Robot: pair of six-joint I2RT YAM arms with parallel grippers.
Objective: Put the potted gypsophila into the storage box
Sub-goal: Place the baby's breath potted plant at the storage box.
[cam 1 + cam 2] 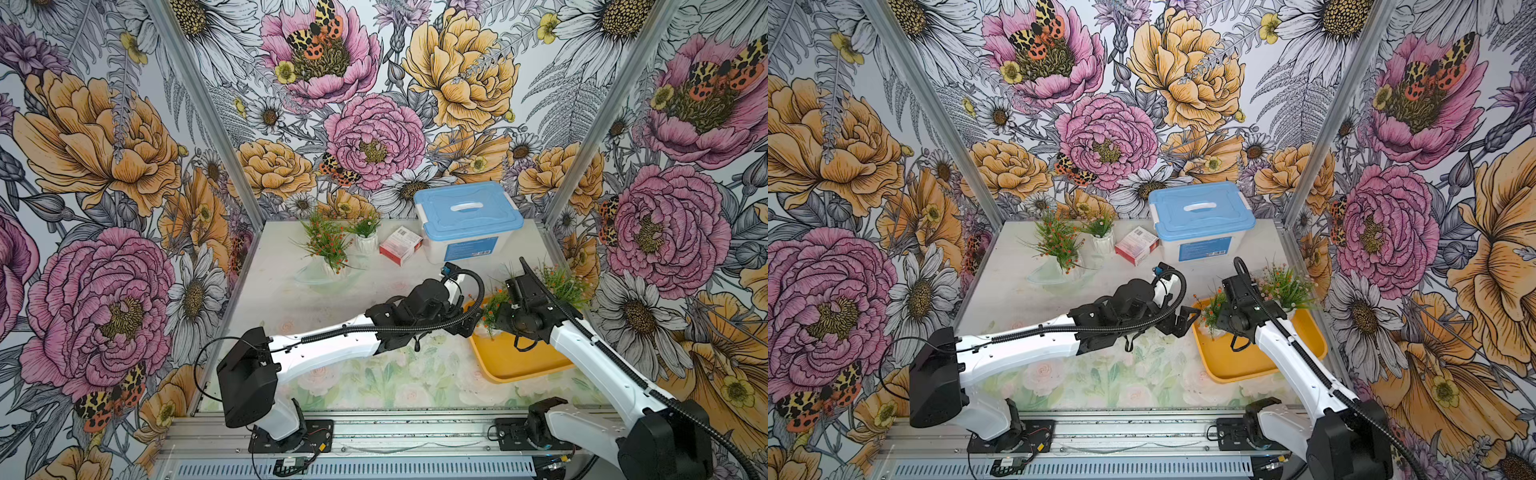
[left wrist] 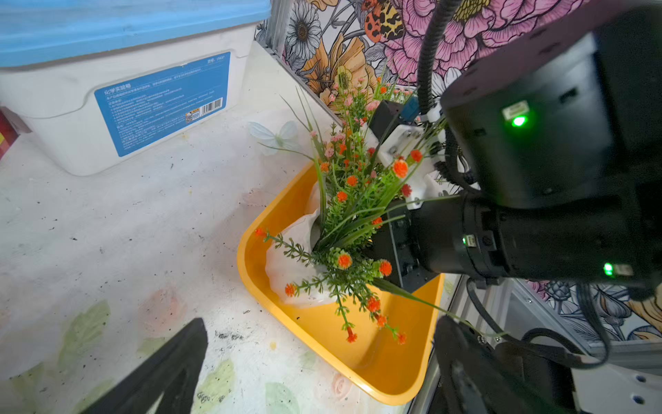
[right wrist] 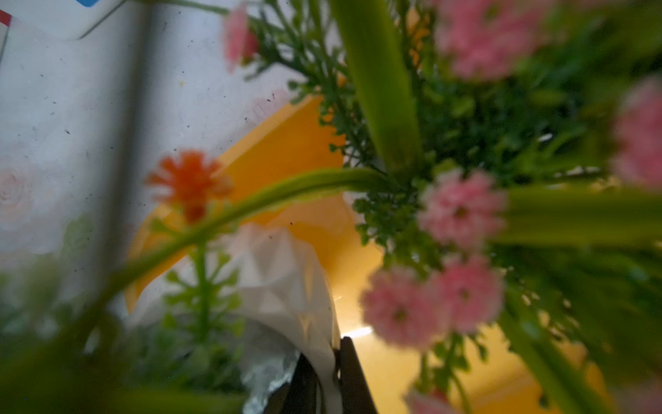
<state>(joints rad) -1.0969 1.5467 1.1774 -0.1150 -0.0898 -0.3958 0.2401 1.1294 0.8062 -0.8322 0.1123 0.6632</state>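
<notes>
The orange-flowered pot (image 2: 295, 261) is inside the yellow tray's corner (image 2: 256, 263), so I keep lowering the pot with my right gripper until it stands flat there, then let go.
A shallow yellow tray is at the right of the table. My right gripper (image 3: 327, 358) is shut on the rim of a white potted gypsophila with orange blossoms (image 2: 286, 265) (image 3: 279, 272) (image 1: 492, 309). That pot is tilted over the tray's far left corner. Whether it touches the floor of the tray I cannot tell. A pink-flowered pot (image 1: 563, 284) (image 1: 1285, 286) stands at the tray's far side. Two more pots (image 1: 328, 245) (image 1: 365, 232) stand at the back left. My left gripper (image 1: 467, 322) (image 2: 315, 372) is open and empty beside the tray's left rim.
A white box with a blue lid (image 1: 465, 216) stands at the back, with a small red and white carton (image 1: 401, 245) to its left. A pale pattern printed on the tabletop (image 1: 320, 276) lies under the nearer back-left pot. The right wall post (image 1: 557, 249) runs close behind the tray.
</notes>
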